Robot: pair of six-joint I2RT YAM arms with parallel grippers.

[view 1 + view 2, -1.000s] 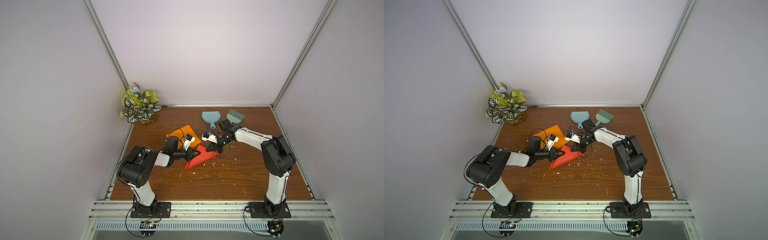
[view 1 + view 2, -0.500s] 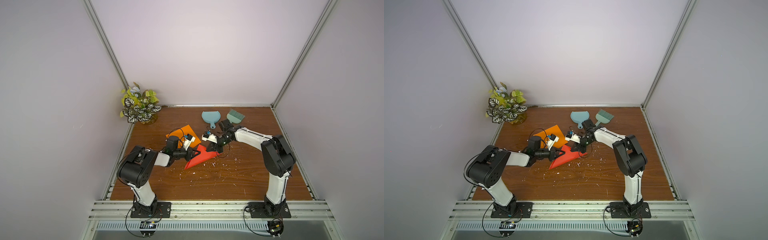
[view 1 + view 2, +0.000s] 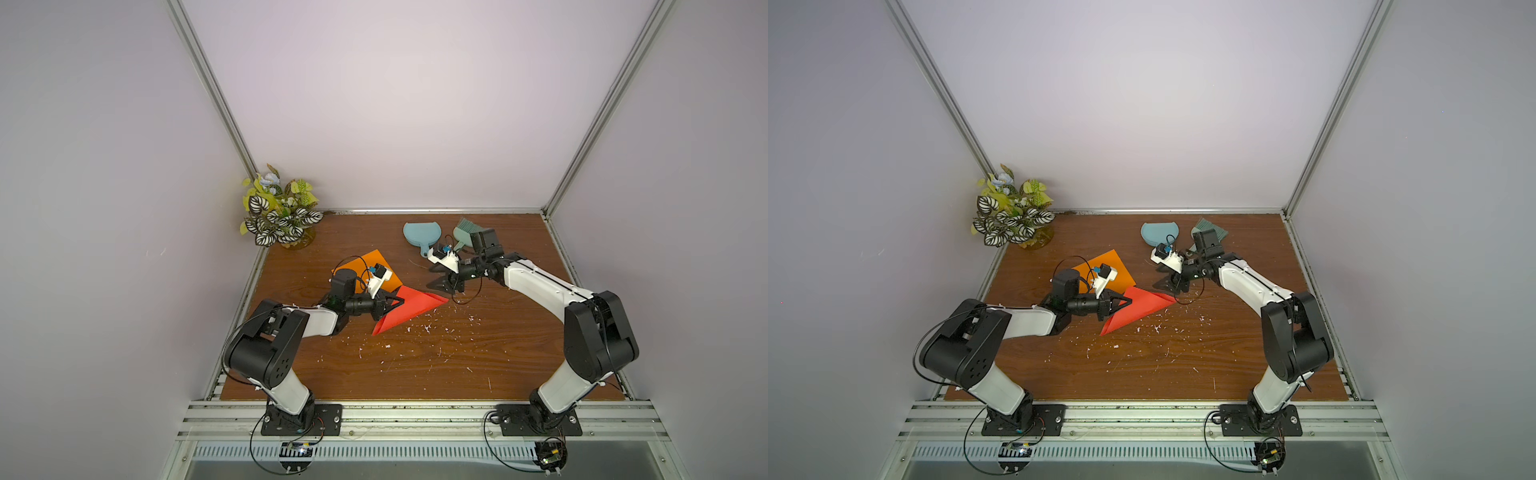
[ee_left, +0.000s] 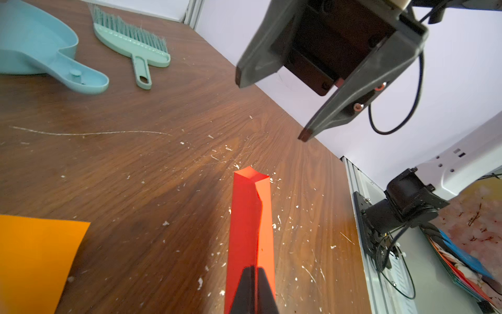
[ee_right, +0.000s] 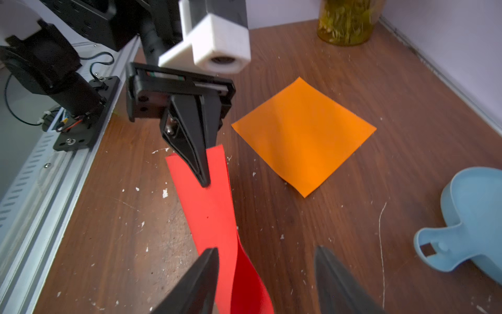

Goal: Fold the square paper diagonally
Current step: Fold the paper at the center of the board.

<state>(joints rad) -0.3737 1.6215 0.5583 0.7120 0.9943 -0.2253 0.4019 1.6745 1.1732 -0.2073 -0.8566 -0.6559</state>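
The red paper's layers bow apart (image 5: 247,272) past my left gripper's hold, so I should move my right gripper lower and farther in and close over the bowed edge (image 5: 237,245).
The red square paper (image 3: 411,309) (image 3: 1140,309) is held folded into a loose triangle above the wooden table by my left gripper, its two layers bowed apart. My left gripper (image 3: 398,300) (image 4: 254,267) is shut on the paper's left edge, also visible in the right wrist view (image 5: 204,182). My right gripper (image 3: 440,279) (image 5: 267,249) stands open just beyond and above the paper's right tip (image 4: 251,174). In the left wrist view the right gripper (image 4: 271,108) hovers with spread jaws, touching nothing.
An orange paper square (image 3: 370,266) (image 5: 304,133) lies flat behind the left gripper. A blue dustpan (image 3: 422,235) and green brush (image 3: 465,230) lie at the back, and a potted plant (image 3: 280,212) stands in the back left corner. White scraps dot the table.
My right gripper has opened, let go of the red paper's right corner and lifted slightly away. The left gripper stays shut on the paper in the same place.
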